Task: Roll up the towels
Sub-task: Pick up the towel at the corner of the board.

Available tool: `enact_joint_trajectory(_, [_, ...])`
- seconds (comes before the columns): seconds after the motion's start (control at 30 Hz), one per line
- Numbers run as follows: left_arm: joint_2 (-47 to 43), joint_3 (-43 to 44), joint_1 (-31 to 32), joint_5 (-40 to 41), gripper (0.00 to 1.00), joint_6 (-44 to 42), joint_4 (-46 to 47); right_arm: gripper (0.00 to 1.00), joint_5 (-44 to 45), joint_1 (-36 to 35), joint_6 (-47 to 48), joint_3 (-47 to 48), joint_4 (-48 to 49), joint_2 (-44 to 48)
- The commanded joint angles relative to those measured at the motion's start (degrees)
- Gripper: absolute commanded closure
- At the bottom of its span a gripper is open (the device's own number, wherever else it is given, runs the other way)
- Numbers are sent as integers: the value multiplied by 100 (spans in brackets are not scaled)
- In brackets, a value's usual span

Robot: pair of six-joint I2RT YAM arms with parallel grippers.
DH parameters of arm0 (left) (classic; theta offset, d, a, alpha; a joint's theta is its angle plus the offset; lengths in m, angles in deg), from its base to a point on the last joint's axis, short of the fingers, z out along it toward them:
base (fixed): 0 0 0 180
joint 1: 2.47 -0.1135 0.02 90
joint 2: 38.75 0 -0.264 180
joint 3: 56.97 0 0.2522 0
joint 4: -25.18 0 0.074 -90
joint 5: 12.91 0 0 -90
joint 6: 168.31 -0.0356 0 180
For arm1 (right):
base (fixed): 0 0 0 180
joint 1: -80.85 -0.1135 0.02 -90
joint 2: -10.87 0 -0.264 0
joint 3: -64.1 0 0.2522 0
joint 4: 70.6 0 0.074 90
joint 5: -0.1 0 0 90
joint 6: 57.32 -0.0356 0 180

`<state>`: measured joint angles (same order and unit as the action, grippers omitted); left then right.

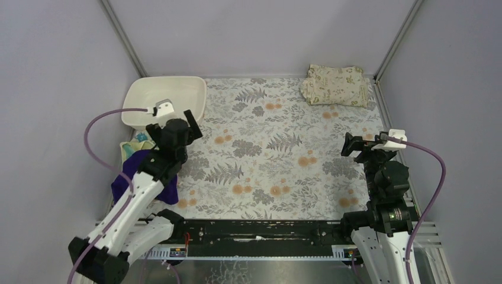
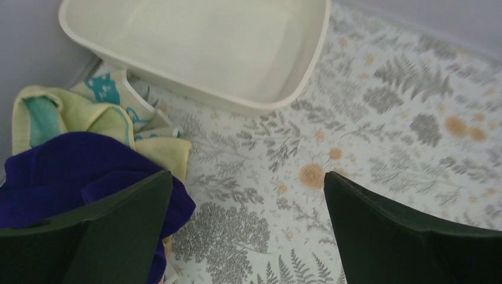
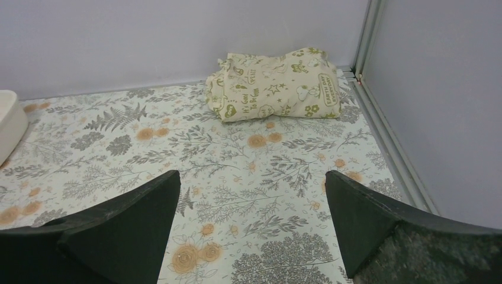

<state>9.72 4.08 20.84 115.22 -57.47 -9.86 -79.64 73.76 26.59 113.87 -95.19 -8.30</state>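
My left gripper should keep going toward the raised purple fold (image 2: 121,181) and close there, because the dark purple towel (image 2: 77,163) is on top of the pale yellow towel.
The towels lie in a heap at the table's left edge, below the tub. A dark purple towel (image 1: 121,183) (image 2: 71,165) lies on top of a pale yellow one with teal marks (image 1: 131,148) (image 2: 109,115). My left arm covers part of the heap in the top view. My left gripper (image 1: 173,122) (image 2: 247,177) hangs open just right of the heap, its left finger over the purple cloth's edge, with nothing between its fingers. Over the table's right side, far from the towels, my right gripper (image 1: 366,141) (image 3: 251,174) stands open and holds nothing.
A white plastic tub (image 1: 166,97) (image 2: 201,53) stands at the back left, nothing inside it. A folded beige printed cloth (image 1: 334,84) (image 3: 275,83) sits in the back right corner. A floral cover (image 1: 272,154) spreads over the table. Grey walls close in three sides.
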Motion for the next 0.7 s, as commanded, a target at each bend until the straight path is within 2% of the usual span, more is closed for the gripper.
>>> enact_joint_trajectory(0.0, [995,376,-181,-250,0,967,-1141,1,-229,-46,-128,37,311,47])
enact_joint_trajectory(0.07, [1480,498,-561,-591,0,1170,-1428,1,-307,-45,-179,2,334,67])
enact_joint_trajectory(0.13, [1866,502,-1230,-1194,0,1280,-1550,1,-405,-103,-207,-6,348,76])
enact_joint_trajectory(0.2, [2136,439,-2041,-2108,5,1277,-1587,1,-428,-218,-195,-31,372,100])
enact_joint_trajectory(0.27, [2274,384,-2634,-2466,10,1256,-1639,1,-423,-338,-146,-69,410,136])
enact_joint_trajectory(0.37, [2163,380,-3011,-2192,12,1368,-1845,1,-402,-512,-81,-116,445,205])
enact_joint_trajectory(0.57, [1837,423,-3288,-1164,10,1455,-2257,1,-399,-765,-20,-180,519,287])
enact_joint_trajectory(0.67, [1925,375,-3490,-1006,10,1450,-2400,1,-402,-874,-9,-189,529,300])
